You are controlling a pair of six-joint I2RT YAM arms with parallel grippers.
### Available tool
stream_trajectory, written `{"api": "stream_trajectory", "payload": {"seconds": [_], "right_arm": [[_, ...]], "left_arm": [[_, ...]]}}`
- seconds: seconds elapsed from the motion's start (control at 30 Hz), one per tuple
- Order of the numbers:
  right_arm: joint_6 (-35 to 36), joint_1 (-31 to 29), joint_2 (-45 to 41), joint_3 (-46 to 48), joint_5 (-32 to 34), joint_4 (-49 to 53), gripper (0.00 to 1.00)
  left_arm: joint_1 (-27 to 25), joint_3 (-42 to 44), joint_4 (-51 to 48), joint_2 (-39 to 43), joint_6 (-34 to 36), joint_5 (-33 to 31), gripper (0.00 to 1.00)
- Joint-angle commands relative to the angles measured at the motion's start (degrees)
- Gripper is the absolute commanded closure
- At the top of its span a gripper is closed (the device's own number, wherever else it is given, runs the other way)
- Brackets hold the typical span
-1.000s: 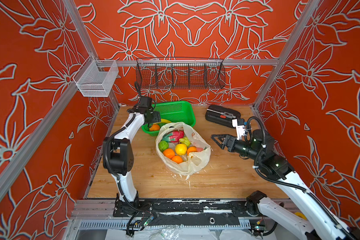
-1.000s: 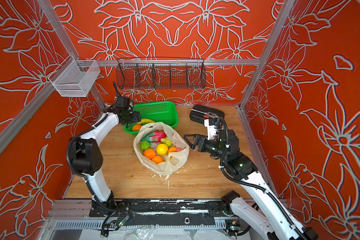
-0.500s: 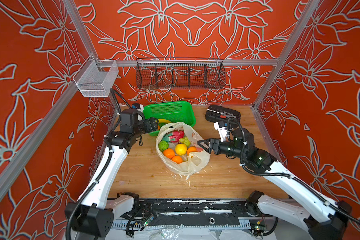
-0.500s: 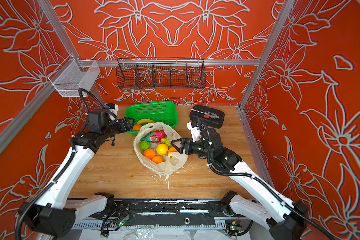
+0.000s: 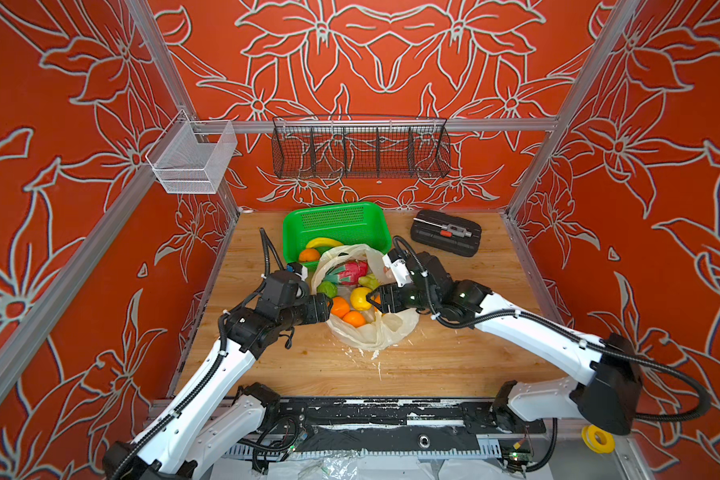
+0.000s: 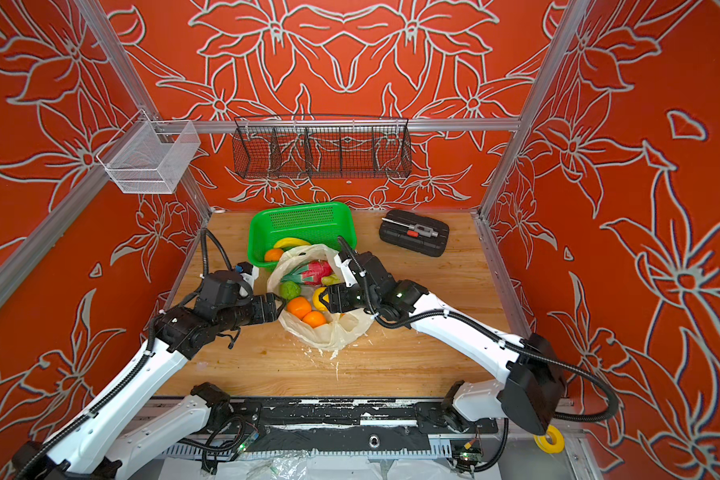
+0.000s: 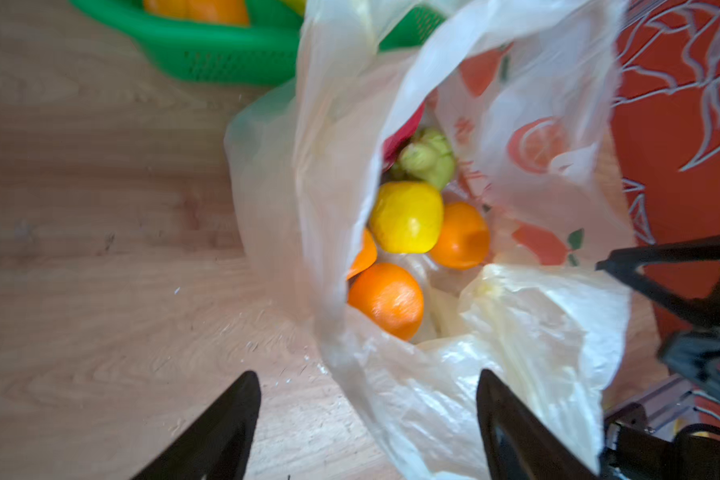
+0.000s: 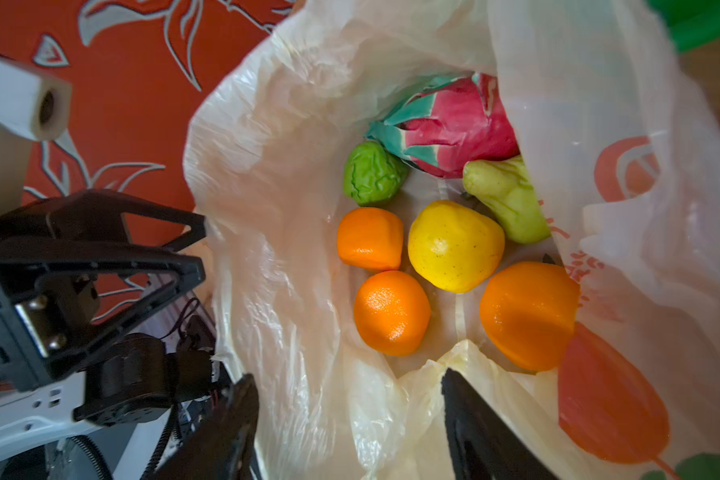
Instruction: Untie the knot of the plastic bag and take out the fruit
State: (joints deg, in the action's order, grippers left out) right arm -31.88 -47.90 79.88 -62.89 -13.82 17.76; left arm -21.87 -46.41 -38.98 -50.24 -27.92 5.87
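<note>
The yellow apple is by my right gripper, and the green basket (image 5: 345, 227) is nearer my left gripper. My right gripper should lift out the yellow apple (image 5: 360, 299) and pass it over.
The plastic bag (image 5: 375, 332) lies mid-table with its mouth gaping wide; the knot does not show. Inside it I see the fruit: oranges (image 8: 391, 311), a yellow apple (image 8: 454, 245), a pink dragon fruit (image 8: 454, 124) and bumpy green fruits (image 8: 371, 172). My left gripper (image 5: 325, 309) is open at the bag's left rim, one finger over the wood and the other over the plastic (image 7: 433, 395). Over the bag's open mouth, my right gripper (image 5: 377, 297) stands open with loose bag film between its fingers (image 8: 466, 411). Both top views show the two grippers facing each other across the bag (image 6: 333, 332).
Just behind the bag stands a green basket (image 5: 337, 220) holding a banana (image 5: 324, 242) and an orange (image 5: 308, 254). At the back right lies a black tool case (image 5: 445, 232). A black wire basket (image 5: 360, 147) and a white mesh basket (image 5: 192, 160) hang on the walls.
My left arm swung from the green basket down to the bag's left rim. My right gripper advanced past the right rim, over the bag's mouth, and its jaws narrowed.
</note>
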Motion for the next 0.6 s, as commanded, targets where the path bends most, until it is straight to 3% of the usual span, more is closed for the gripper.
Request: {"api": "stream_trajectory", "payload": {"seconds": [0.0,0.17,0.4,0.57], "right_arm": [[1.4,-1.5,4.6,-2.6,1.4,1.5,0.32],[0.8,-4.9,13.9,-3.9,-3.0,0.8,0.48],[1.2,-8.5,22.1,-6.6,-11.7,0.8,0.55],[2.7,-8.4,19.8,-8.1,-5.7,2.9,0.53]], "left_arm": [[-0.4,1.8,0.7,-0.7,-1.5,0.7,0.18],[-0.4,3.3,1.4,-3.1,-2.3,0.2,0.20],[-0.4,4.0,-1.8,-8.8,-3.0,-1.6,0.53],[-0.4,5.3,-2.1,-9.1,-4.0,-4.0,0.70]]}}
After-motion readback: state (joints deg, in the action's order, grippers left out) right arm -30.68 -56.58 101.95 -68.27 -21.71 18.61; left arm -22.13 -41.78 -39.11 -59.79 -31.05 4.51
